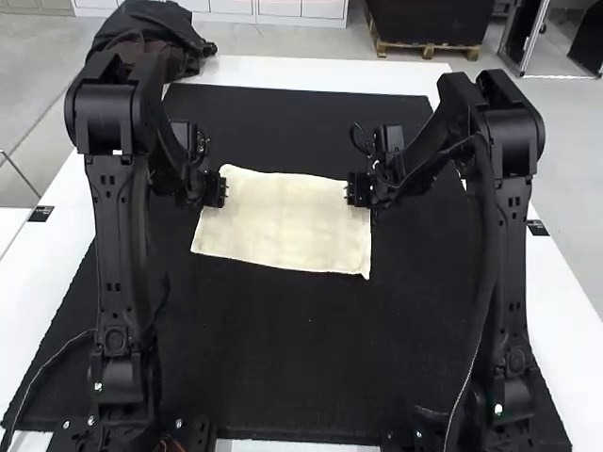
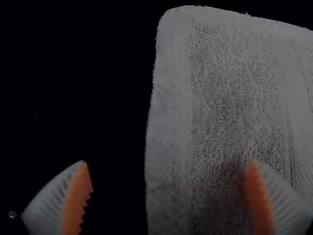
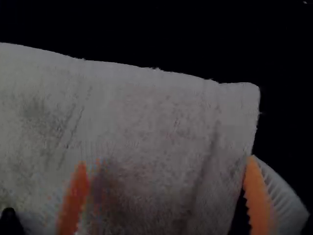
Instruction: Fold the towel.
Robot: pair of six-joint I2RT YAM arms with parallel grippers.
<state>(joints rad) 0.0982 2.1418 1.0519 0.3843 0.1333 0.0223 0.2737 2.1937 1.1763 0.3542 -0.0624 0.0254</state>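
Observation:
My two grippers will leave the cream towel's near edge flat on the mat when I lift the towel's sides, because both are close to the far corners.
The cream towel lies flat as a rough rectangle on the black mat. At its left edge, near the far left corner, is the left gripper; the right gripper is at the opposite edge near the far right corner. In the left wrist view the left gripper stands open, one finger over the mat and the other over the towel, whose edge runs between them. In the right wrist view the right gripper is open too, mostly above the towel, one finger by its side edge.
A black mat covers most of the white table. Dark bunched fabric lies at the table's far left corner. The arms stand on either side, with bare mat between them nearer the bases.

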